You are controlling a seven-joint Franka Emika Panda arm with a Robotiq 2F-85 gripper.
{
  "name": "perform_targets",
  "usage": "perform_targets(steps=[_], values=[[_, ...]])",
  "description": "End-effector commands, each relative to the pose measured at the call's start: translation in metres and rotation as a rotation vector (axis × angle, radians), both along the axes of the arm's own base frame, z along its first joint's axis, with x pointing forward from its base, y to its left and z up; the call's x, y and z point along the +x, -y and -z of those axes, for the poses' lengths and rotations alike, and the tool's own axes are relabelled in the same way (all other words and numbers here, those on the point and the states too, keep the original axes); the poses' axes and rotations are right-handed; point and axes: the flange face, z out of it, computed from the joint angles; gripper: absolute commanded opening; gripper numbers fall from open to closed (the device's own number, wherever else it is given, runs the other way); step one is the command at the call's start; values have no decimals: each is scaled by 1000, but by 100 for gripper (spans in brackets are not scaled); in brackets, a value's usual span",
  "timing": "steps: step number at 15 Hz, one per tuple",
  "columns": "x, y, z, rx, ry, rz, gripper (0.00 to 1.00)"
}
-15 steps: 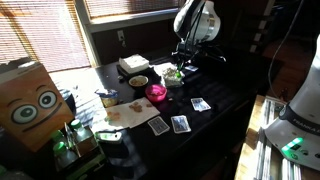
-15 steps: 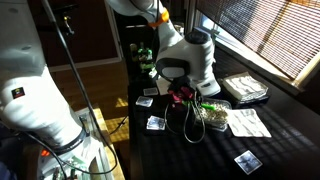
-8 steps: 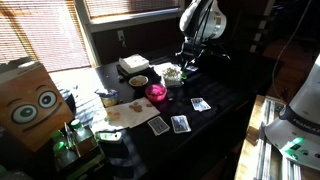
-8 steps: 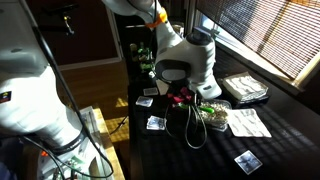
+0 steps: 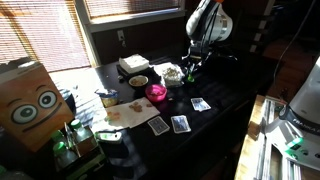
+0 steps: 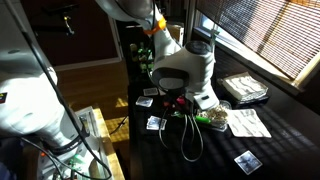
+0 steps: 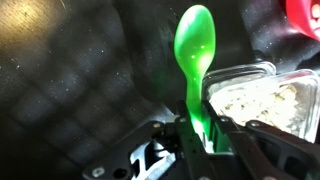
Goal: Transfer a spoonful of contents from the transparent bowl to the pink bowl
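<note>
The green spoon's empty scoop is clear of the transparent bowl, so the robot's gripper should keep bringing the spoon down to the open dark table and let go of it there.
My gripper is shut on the handle of a bright green spoon. The spoon points away over the dark table, and I see nothing on its scoop. The transparent bowl, holding pale whitish crumbly contents, lies just right of the spoon. The pink bowl shows at the top right corner. In an exterior view the gripper hangs just right of the transparent bowl, with the pink bowl nearer the front. In the other exterior view the transparent bowl shows beside the gripper.
An opaque bowl with yellowish-brown contents stands left of the pink bowl. A stack of white napkins is behind it. Playing cards lie at the front of the table. A cardboard box with eyes stands at the left, and papers lie by the window.
The arm has shifted a little to the right, away from the transparent bowl, with the spoon still in the gripper. The bowls have not moved.
</note>
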Motion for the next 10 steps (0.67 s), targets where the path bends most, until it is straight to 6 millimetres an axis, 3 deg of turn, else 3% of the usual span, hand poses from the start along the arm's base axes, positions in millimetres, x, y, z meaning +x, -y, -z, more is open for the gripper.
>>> perform_targets(steps=[1, 10], values=[[-14, 3, 7, 11, -30, -2, 5], [-14, -12, 59, 47, -131, 15, 5]])
